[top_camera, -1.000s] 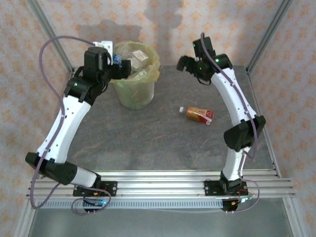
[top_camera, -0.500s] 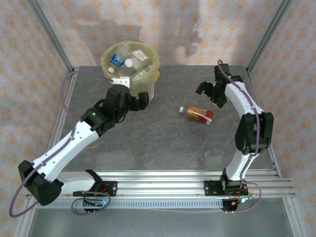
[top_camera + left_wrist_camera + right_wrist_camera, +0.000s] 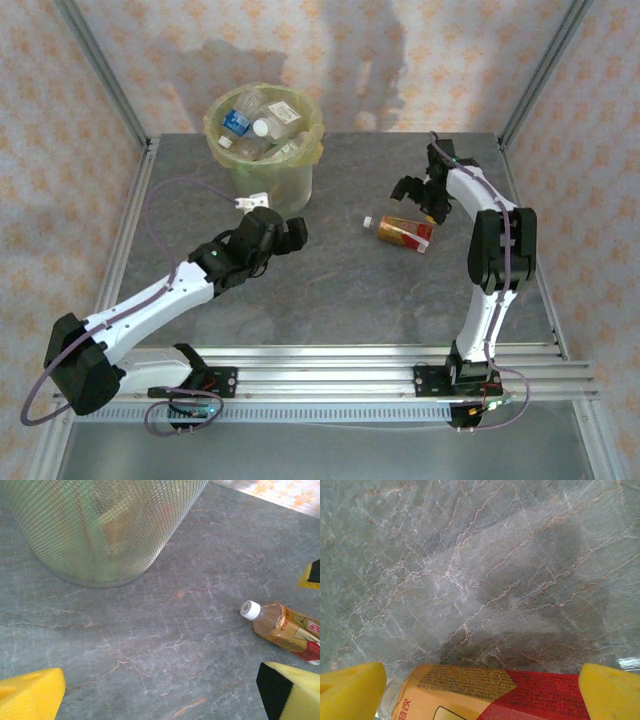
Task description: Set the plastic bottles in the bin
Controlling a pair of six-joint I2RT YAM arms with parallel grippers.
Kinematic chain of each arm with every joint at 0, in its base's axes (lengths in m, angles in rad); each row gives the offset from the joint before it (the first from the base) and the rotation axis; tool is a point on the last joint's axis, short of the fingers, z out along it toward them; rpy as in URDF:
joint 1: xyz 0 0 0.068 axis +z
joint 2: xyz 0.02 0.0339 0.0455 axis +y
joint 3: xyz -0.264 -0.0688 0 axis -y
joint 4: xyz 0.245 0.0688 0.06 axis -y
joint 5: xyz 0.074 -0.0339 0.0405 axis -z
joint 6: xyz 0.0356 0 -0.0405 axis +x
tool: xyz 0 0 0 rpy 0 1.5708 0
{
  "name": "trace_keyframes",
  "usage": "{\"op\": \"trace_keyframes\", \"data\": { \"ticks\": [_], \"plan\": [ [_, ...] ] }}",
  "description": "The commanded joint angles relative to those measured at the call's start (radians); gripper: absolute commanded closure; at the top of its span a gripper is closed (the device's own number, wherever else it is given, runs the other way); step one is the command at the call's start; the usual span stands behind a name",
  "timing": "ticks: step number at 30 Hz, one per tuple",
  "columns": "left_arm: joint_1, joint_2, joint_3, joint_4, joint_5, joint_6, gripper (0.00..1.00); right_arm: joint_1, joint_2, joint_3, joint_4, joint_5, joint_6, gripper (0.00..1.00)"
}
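Note:
The plastic bottle lies lengthwise (image 3: 487,695) across the open fingers of my right gripper, so my right gripper should move back and my left gripper should grab the bottle's body (image 3: 403,233).
One plastic bottle (image 3: 404,232) with an orange and red label and a white cap lies on its side on the grey table, right of centre. My right gripper (image 3: 418,196) hangs open just behind and above it; in the right wrist view the bottle's label (image 3: 490,692) lies low between the two yellow fingers. The bin (image 3: 266,150), lined with a yellow-green bag, stands at the back left and holds several bottles (image 3: 252,125). My left gripper (image 3: 290,230) is open in front of the bin, with nothing between its fingers. The left wrist view shows the bin's mesh wall (image 3: 100,525) and the lying bottle (image 3: 285,630).
Metal frame posts rise at the back corners of the table (image 3: 330,290). An aluminium rail runs along the near edge by the arm bases. Patterned walls enclose the space.
My left arm has come away from the bin's rim and moved down in front of it, still well above the table. My right gripper has descended toward the lying bottle.

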Motion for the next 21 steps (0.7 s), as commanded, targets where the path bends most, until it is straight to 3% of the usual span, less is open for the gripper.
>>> {"op": "trace_keyframes", "data": {
  "ticks": [1,11,21],
  "plan": [
    [-0.017,0.006,-0.012,0.046,-0.038,-0.059,0.00,-0.008,-0.017,-0.014,0.014,-0.021,-0.005,0.01],
    [-0.043,0.107,0.022,0.053,0.028,-0.087,0.00,0.005,-0.188,-0.274,0.147,-0.124,0.124,0.01],
    [-0.059,0.170,0.082,0.032,0.031,-0.078,0.02,0.163,-0.321,-0.454,0.304,-0.126,0.298,0.01]
  ]
}}
